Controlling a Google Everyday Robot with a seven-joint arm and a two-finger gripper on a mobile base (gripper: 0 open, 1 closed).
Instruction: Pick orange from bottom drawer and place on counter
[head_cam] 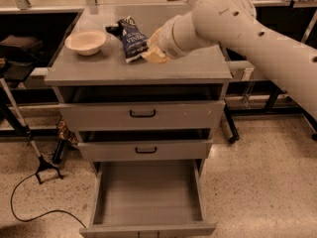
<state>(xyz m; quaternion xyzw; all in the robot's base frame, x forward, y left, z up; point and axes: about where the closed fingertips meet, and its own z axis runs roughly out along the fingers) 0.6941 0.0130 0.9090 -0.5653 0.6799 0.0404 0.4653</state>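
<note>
Clear counter space (148,66) beside the chip bag lies under my low gripper, so I keep going down until the orange rests there (147,62), and then let go.
The bottom drawer (147,195) is pulled fully open and its plain grey inside shows nothing in it. The orange is in my gripper, partly hidden by its fingers. My gripper (154,51) is over the counter (198,69), low above its middle, right beside the dark chip bag. The thick white arm reaches in from the upper right and hides the back right part of the counter.
A beige bowl (85,41) sits at the counter's left. A dark blue chip bag (131,37) lies left of the gripper. The two upper drawers (142,114) have black handles. A black stand and cable (34,167) are on the floor at left.
</note>
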